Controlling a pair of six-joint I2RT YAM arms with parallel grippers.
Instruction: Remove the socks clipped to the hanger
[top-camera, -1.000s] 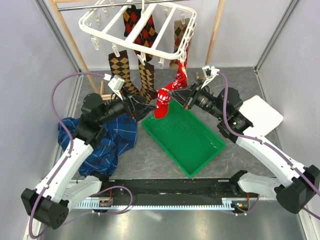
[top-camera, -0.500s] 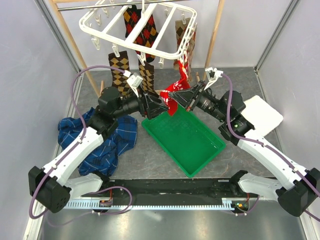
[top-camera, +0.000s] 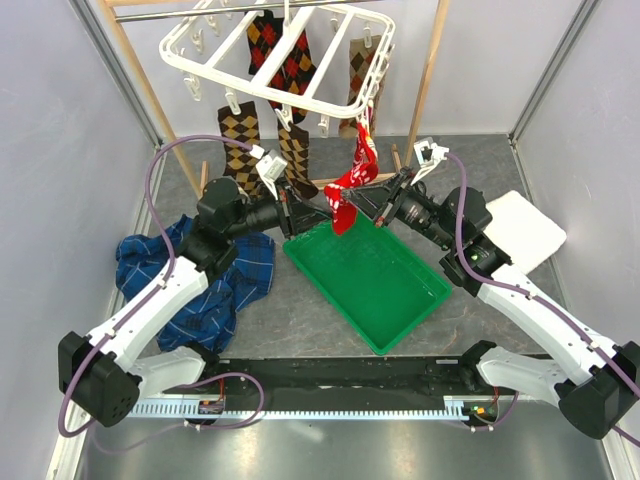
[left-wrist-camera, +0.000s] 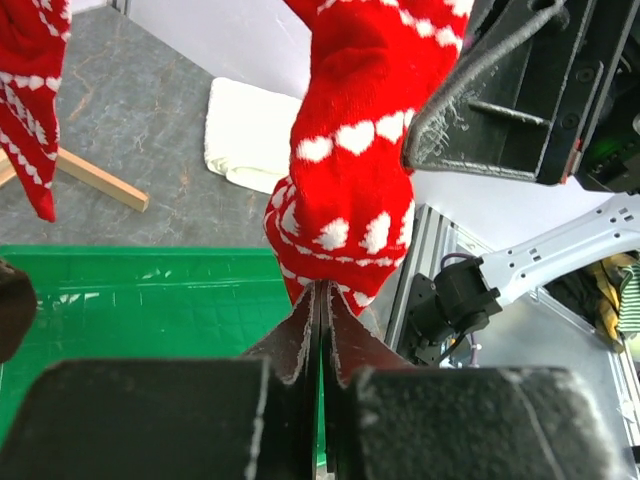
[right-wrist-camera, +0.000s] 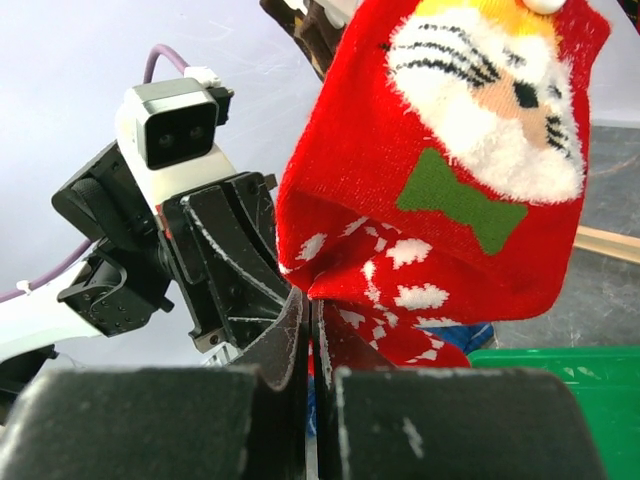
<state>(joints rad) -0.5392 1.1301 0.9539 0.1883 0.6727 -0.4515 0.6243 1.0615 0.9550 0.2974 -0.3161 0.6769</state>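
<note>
I should take the sock's lower end with my left gripper while my right gripper reaches the clip (top-camera: 364, 116). Both my grippers hold the red sock low (top-camera: 342, 212), and its top is still clipped.
The white hanger (top-camera: 283, 62) hangs at the back with several argyle socks (top-camera: 240, 135) clipped under it. A red sock (top-camera: 352, 185) with white hearts dangles from a clip at the hanger's right edge. My left gripper (top-camera: 327, 211) is shut on its lower end, as the left wrist view shows the jaws (left-wrist-camera: 322, 292) pinching the red sock (left-wrist-camera: 350, 170). My right gripper (top-camera: 358, 200) is shut on a fold of the same sock from the other side (right-wrist-camera: 311, 303), under its whiskered face (right-wrist-camera: 480, 110). The two grippers almost touch.
A green tray (top-camera: 400, 300) lies just below both grippers. A blue plaid cloth (top-camera: 215, 285) lies under the left arm and a white folded cloth (top-camera: 525, 225) at the right. Wooden rack posts (top-camera: 430, 70) stand behind the hanger.
My left arm swung right to the red sock and its jaws closed on the lower end. The right gripper kept its hold and stayed almost in place, with the sock's lower part still hanging at about the same height.
</note>
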